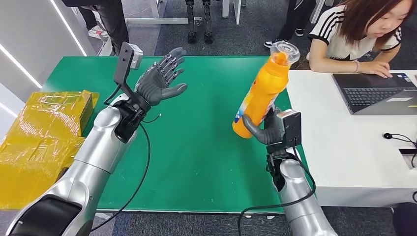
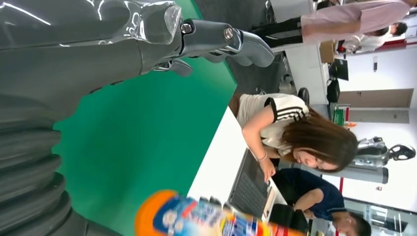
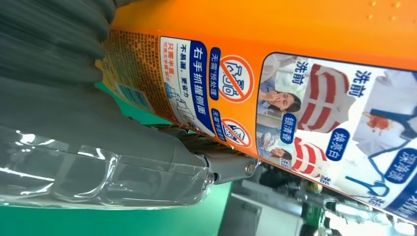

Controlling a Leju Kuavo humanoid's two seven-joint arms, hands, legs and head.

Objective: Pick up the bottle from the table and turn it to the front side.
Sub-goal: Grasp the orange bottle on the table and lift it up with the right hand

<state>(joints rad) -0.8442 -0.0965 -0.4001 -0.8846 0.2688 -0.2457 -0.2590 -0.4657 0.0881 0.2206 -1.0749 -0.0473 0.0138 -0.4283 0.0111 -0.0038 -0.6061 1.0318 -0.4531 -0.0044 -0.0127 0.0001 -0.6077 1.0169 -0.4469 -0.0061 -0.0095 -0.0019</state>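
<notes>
I see the clear cap [image 1: 285, 52] sitting squarely over the bottle's tilted neck, so I expect the cap to stay on when I carry the orange bottle [image 1: 261, 100] by the end with the cap.
An orange bottle [image 1: 263, 88] with a clear cap is lifted off the green table [image 1: 196, 147], tilted with its cap up and away from me. My right hand [image 1: 263, 129] grips its lower body near the table's right edge. Close up, the right wrist view has the bottle's printed label [image 3: 305, 103] facing the camera, with the grey thumb [image 3: 147, 147] against it. My left hand [image 1: 161, 78] is raised over the table's far left part, fingers spread and holding nothing. The bottle's blurred label [image 2: 206, 219] also appears in the left wrist view, past the left hand's thumb [image 2: 231, 42].
Yellow wrapped parcels [image 1: 44, 132] lie at the table's left end. A white desk [image 1: 344, 142] adjoins on the right, where a seated person [image 1: 361, 32] works at a laptop [image 1: 376, 91]. Cables [image 1: 401, 140] lie on the desk. Other people's legs [image 1: 105, 19] stand behind the table.
</notes>
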